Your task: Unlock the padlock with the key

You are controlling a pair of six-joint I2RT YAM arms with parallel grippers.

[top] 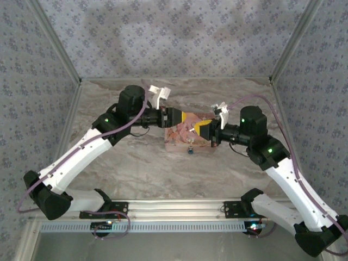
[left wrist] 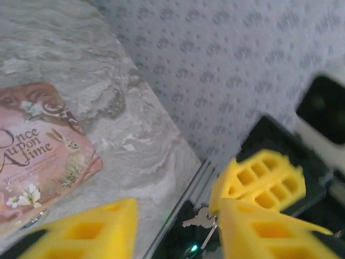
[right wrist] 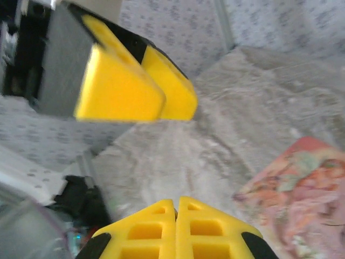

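Note:
I can see the key sticks out crooked [left wrist: 198, 219] from my right gripper's fingers, so I should hold the key [left wrist: 204, 217] with my left gripper while my right gripper opens and takes a new grip.
The tiny blue padlock [top: 191, 150] hangs from the clasp on the front of the flat pink box [top: 178, 139]. My right gripper [top: 200, 129] hovers over the box, and in its wrist view the fingers [right wrist: 156, 226] are pressed together. A small silver key [left wrist: 197, 219] sticks out from those yellow fingers [left wrist: 259, 181] on a ring. My left gripper [left wrist: 178, 209] faces it tip to tip and stands open, with its right finger [left wrist: 264, 232] beside the key and not closed on it. From above, the left gripper [top: 190, 117] sits just to the left of the right one.
The pink box [left wrist: 43, 156] has "Once upon a time" printed on it, and it lies on the marbled table [top: 136, 157]. Patterned walls [top: 174, 38] close in the back and both sides. A metal rail [top: 174, 209] runs along the near edge between the arm bases.

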